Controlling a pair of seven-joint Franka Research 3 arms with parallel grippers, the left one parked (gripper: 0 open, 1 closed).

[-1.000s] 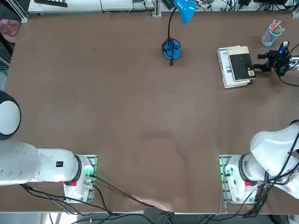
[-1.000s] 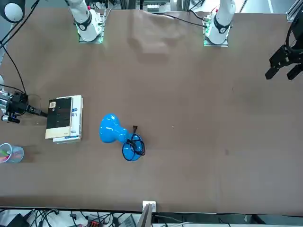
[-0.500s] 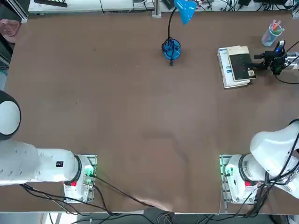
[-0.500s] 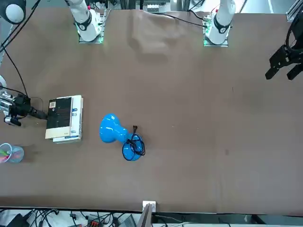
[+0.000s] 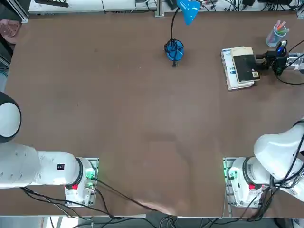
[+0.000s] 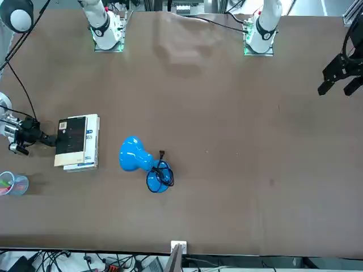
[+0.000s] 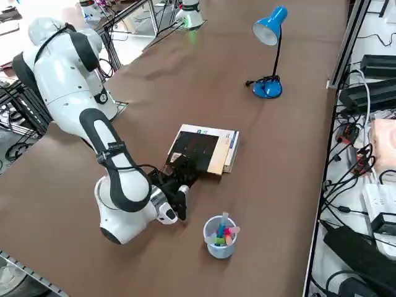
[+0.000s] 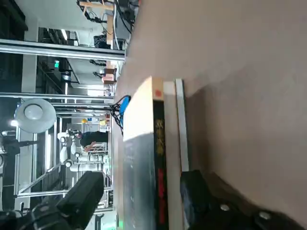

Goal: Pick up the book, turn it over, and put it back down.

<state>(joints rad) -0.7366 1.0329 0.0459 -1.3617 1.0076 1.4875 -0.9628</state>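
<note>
I expect the book (image 6: 70, 139) to come off alone and leave the white-and-blue cover (image 6: 92, 139) behind when I lift it, because the black panel sits crooked over that cover.
A stack of books (image 5: 240, 68) lies flat at the table's far right, a black-and-cream one on top over a white-and-blue cover. It also shows in the front view (image 6: 77, 141) and the right side view (image 7: 201, 150). My right gripper (image 5: 261, 58) is turned sideways at the stack's right edge, low over the table, and open. In the wrist view the stack (image 8: 144, 153) fills the gap of the gripper (image 8: 141, 191). One finger (image 8: 86, 194) stands over the cover and the other finger (image 8: 196, 194) is down at table level beside the spine. Neither finger presses on the stack.
A blue desk lamp (image 5: 175, 49) stands left of the stack, its head (image 5: 189, 10) leaning over the far edge. A clear cup of coloured pens (image 5: 276, 34) sits just beyond the gripper near the right corner. The right arm's cable (image 5: 290, 80) trails by the table's right edge.
The right gripper has slid left toward the stack and dropped lower, so its open fingers now reach the stack's right edge. The stack has not moved.
</note>
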